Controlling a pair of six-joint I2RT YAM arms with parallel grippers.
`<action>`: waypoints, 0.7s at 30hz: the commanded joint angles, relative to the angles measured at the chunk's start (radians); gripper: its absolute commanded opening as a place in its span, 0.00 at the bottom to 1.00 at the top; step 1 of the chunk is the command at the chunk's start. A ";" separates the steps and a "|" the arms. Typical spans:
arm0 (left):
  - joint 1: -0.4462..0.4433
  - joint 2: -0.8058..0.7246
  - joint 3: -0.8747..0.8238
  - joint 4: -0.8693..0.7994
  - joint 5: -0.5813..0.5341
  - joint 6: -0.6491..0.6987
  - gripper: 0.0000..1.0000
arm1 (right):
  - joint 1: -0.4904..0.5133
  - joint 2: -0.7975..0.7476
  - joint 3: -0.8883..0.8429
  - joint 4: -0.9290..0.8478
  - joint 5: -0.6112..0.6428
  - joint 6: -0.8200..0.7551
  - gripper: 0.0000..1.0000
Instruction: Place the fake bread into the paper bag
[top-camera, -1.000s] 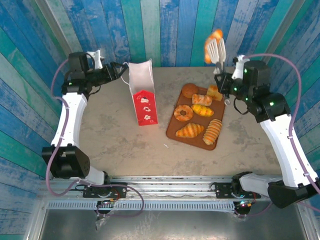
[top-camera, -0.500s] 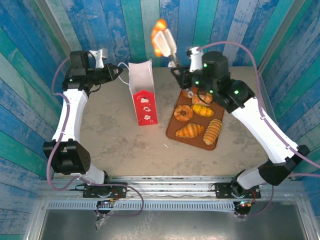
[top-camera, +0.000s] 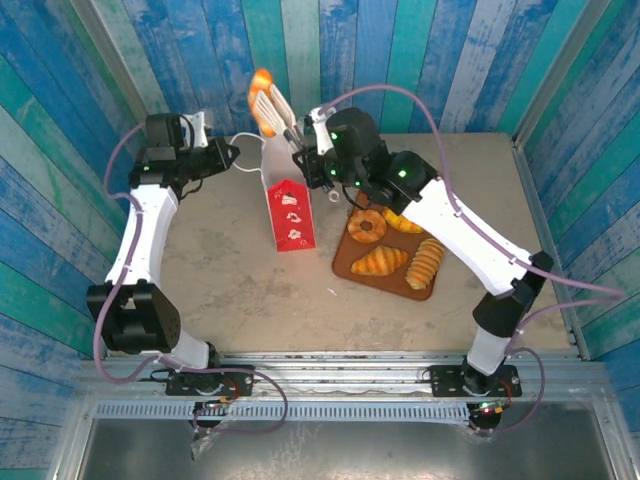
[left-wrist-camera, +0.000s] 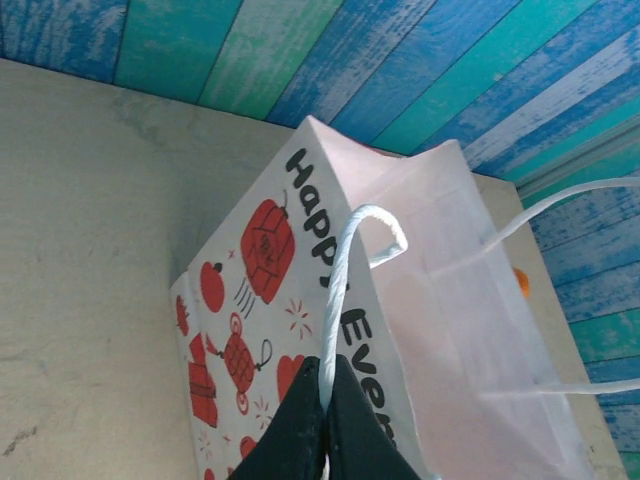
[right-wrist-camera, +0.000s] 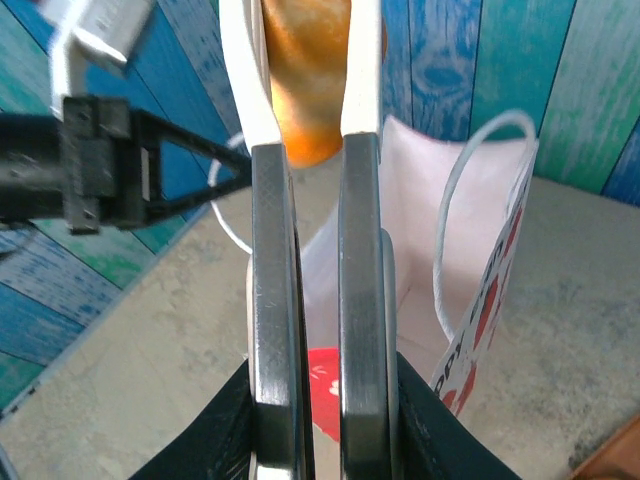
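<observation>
The paper bag's opening (top-camera: 272, 150) is wide open for the fake bread, so my right gripper should keep moving the bread in and down until it hangs inside the bag (top-camera: 279, 168).
The white paper bag (top-camera: 281, 160) with its red house panel stands upright at table centre-left, mouth open. My left gripper (top-camera: 229, 154) is at the bag's left, shut on one white cord handle (left-wrist-camera: 340, 290), pinched between its black tips (left-wrist-camera: 328, 378). My right gripper (top-camera: 270, 105) hangs above the bag's far left rim, shut on an orange-brown piece of fake bread (top-camera: 262, 82); in the right wrist view that piece (right-wrist-camera: 310, 90) sits between the white fingers (right-wrist-camera: 360, 60) over the bag (right-wrist-camera: 440, 240). More fake bread lies on the tray: donut (top-camera: 367, 226), croissant (top-camera: 379, 261), ridged horn (top-camera: 426, 262).
The flat brown tray (top-camera: 345, 264) lies right of the bag, with the right arm reaching across its far end. Blue plank walls close in the table at the back and both sides. Bare tabletop lies in front of the bag and tray.
The right arm has swung left, carrying the bread from above the tray's far right to above the bag. The left gripper has closed on the bag's cord handle.
</observation>
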 joint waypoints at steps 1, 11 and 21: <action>0.002 -0.099 -0.019 0.021 -0.062 0.003 0.00 | 0.007 0.023 0.040 -0.026 0.014 0.011 0.01; 0.002 -0.143 -0.062 0.014 -0.149 0.012 0.01 | 0.009 0.076 0.060 -0.168 0.058 0.026 0.01; 0.002 -0.168 -0.080 0.007 -0.169 0.028 0.02 | 0.008 0.098 0.051 -0.198 0.021 0.042 0.02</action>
